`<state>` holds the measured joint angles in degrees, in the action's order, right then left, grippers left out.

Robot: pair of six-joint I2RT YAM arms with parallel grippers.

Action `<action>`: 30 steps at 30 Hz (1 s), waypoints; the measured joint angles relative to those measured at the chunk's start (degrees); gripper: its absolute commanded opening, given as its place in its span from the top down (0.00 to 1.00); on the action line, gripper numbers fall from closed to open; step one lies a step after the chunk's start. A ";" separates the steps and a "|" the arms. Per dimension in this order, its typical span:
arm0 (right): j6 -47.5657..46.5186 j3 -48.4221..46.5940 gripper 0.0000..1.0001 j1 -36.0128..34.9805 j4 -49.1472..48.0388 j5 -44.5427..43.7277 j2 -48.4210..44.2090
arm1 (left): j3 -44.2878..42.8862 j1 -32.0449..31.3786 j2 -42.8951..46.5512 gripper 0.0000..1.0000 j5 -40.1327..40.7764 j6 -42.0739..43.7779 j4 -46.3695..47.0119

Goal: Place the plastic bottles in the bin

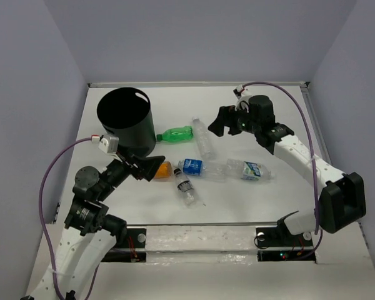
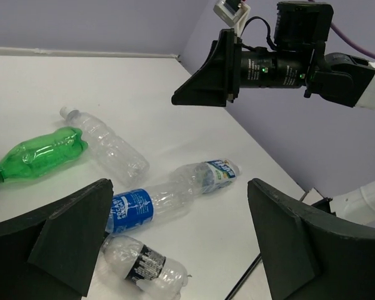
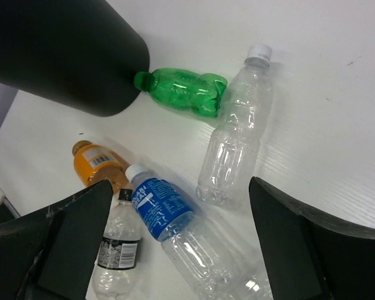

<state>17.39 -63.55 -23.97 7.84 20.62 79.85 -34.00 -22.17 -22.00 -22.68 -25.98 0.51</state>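
I expect the clear bottle (image 1: pixel 203 139) to come free when I lift it and leave the green bottle where it is, as the green base (image 3: pixel 216 94) only touches its side.
The black bin (image 1: pixel 138 141) stands at the back left. Six bottles lie on the table: a green one (image 1: pixel 177 134) with its cap by the bin, a clear one (image 1: pixel 203 137), an orange one (image 1: pixel 164 169), a blue-labelled one (image 1: pixel 199 167), a dark-capped one (image 1: pixel 185 187) and a clear one with a blue-green label (image 1: pixel 250 169). My left gripper (image 1: pixel 147 167) is open and empty, held well above the table. My right gripper (image 1: pixel 220 122) is open and empty, above the clear bottle. The right wrist view shows the bin (image 3: pixel 69 50), green (image 3: pixel 181 90), clear (image 3: pixel 234 137), orange (image 3: pixel 100 162), blue-labelled (image 3: pixel 169 212) and dark-capped (image 3: pixel 119 250) bottles.
The left wrist view shows the right gripper (image 2: pixel 203 81) hovering above the green (image 2: pixel 34 153), clear (image 2: pixel 109 147) and blue-labelled (image 2: pixel 150 203) bottles. Purple walls close in the table's back and sides. The table's front edge (image 1: pixel 200 226) runs near the arm bases.
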 measured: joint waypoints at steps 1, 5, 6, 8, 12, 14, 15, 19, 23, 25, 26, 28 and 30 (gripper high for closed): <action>-0.59 -0.68 0.04 -0.17 0.44 -0.68 0.79 | 0.00 0.00 -0.24 0.01 0.00 -0.04 -0.04; -2.54 -3.91 0.07 -0.46 2.54 -3.13 4.85 | 0.00 -0.02 -0.81 0.01 0.94 -0.50 -0.72; -3.02 -5.05 0.08 -0.46 2.95 -3.78 6.58 | 0.00 0.00 -0.94 0.01 1.33 -0.72 -1.01; -4.20 -8.68 0.08 -0.55 4.63 -5.31 10.67 | 0.00 0.00 -1.36 0.01 2.62 -1.36 -2.01; -6.34 -15.61 0.10 -0.55 7.61 -7.41 18.56 | 0.00 0.00 -3.08 0.01 4.83 -2.95 -5.14; -7.67 -19.19 0.10 -0.55 9.46 -8.57 22.56 | 0.00 0.00 -3.89 0.01 6.34 -3.76 -7.34; -8.28 -20.26 0.10 -0.55 10.03 -9.03 24.15 | 0.00 0.00 -4.20 0.01 7.02 -4.20 -8.46; -9.77 -22.82 0.08 -0.57 12.55 -9.70 27.89 | -0.55 0.00 -5.81 0.01 9.73 -5.60 -13.35; -11.04 -26.21 0.06 -1.31 14.25 -9.25 32.46 | -0.63 0.00 -6.45 0.01 11.15 -6.71 -16.24; -11.41 -27.65 0.06 -2.01 14.75 -8.63 34.38 | -0.63 0.00 -6.45 0.01 11.78 -7.15 -17.14; -11.47 -28.28 0.06 -2.40 14.75 -8.26 35.28 | -0.63 0.00 -6.45 0.01 12.02 -7.34 -17.57; -11.58 -29.51 0.08 -3.34 14.93 -7.52 37.18 | -0.66 0.00 -6.45 0.01 12.90 -7.61 -18.93; -11.61 -30.60 0.09 -4.04 14.93 -7.08 38.99 | -0.68 0.00 -6.45 0.01 13.40 -7.58 -19.87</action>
<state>5.78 -94.15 -28.01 22.76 13.54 118.85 -34.68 -22.17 -28.45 -9.28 -33.56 -19.35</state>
